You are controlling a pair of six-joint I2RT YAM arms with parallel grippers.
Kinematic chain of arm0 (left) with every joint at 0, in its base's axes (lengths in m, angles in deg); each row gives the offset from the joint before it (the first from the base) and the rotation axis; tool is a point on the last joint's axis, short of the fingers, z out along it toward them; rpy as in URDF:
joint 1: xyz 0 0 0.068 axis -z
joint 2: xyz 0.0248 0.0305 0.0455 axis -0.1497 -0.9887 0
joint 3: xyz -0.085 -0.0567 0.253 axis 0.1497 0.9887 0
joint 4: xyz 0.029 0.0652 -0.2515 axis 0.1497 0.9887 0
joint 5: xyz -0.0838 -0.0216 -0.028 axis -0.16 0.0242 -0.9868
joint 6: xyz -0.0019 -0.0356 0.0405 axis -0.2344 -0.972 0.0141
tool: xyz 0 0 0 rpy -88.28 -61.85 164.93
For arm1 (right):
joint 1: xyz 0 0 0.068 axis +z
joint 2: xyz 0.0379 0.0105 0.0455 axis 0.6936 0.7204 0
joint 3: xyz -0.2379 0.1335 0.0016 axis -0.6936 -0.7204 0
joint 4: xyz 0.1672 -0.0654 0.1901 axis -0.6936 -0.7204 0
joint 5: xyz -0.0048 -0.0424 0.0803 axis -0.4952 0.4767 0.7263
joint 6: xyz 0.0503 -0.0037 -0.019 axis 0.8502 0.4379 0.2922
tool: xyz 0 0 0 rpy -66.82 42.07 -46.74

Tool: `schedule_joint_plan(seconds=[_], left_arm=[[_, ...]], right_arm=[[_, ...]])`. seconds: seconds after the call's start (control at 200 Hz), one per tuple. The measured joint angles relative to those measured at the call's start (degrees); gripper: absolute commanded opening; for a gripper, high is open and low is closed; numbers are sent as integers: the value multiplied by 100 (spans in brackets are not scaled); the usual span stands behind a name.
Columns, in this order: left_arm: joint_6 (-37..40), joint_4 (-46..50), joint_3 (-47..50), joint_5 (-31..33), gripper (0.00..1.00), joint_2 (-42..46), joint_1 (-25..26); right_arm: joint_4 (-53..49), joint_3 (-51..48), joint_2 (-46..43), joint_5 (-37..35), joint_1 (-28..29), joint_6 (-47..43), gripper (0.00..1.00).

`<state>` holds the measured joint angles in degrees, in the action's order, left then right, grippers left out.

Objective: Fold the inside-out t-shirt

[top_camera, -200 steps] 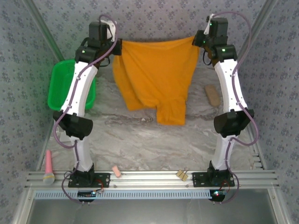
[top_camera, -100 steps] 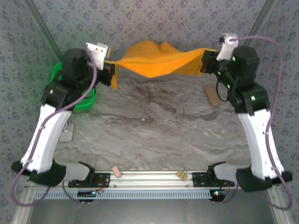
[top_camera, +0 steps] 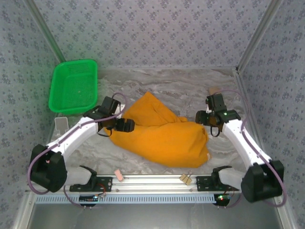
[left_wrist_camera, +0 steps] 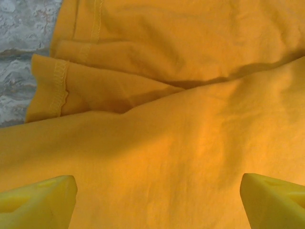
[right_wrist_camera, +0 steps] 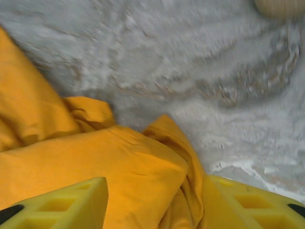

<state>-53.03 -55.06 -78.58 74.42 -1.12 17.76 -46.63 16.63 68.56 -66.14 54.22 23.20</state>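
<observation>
The orange-yellow t-shirt (top_camera: 164, 144) will open out into a much wider sheet when the robot lifts and pulls it, because cloth layers lie over each other along a long open crease (top_camera: 159, 125).
The orange-yellow t-shirt (top_camera: 162, 136) lies in a rumpled heap on the marble table, toward the front centre, with a small white tag showing at its right edge. My left gripper (top_camera: 127, 125) rests at the shirt's left edge, open, its yellow fingers (left_wrist_camera: 40, 198) spread wide over smooth cloth (left_wrist_camera: 181, 143); a stitched hem (left_wrist_camera: 59, 83) shows at the upper left. My right gripper (top_camera: 201, 118) sits at the shirt's right edge, open. A fold of the shirt (right_wrist_camera: 143, 167) lies between its fingers (right_wrist_camera: 62, 205) and leans against the right one.
A green plastic basket (top_camera: 74, 86) stands at the back left. A tan object (top_camera: 214, 90) lies at the back right, beyond the right gripper. A pink block (top_camera: 119, 176) and a binder clip (top_camera: 185, 178) rest on the front rail. A white piece (top_camera: 60, 124) stands at the left.
Both arms dropped from holding the shirt stretched in the air at the back down to the table. The shirt has been let go and now lies heaped between the opened grippers.
</observation>
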Motion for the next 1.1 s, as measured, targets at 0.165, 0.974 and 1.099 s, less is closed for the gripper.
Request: schedule_joint_plan(seconds=[0.165,0.974,1.099], left_arm=[[-35,103,-1252,210,93,-675,-72],[-481,800,-2529,282,0,-3274,-721],[-485,946,-3469,85,0,-3195,-890]], right_arm=[[-83,1353,1375,264,-201,-72,66],[-988,1797,2898,610,313,210,0],[-579,3093,2835,560,254,72,0]])
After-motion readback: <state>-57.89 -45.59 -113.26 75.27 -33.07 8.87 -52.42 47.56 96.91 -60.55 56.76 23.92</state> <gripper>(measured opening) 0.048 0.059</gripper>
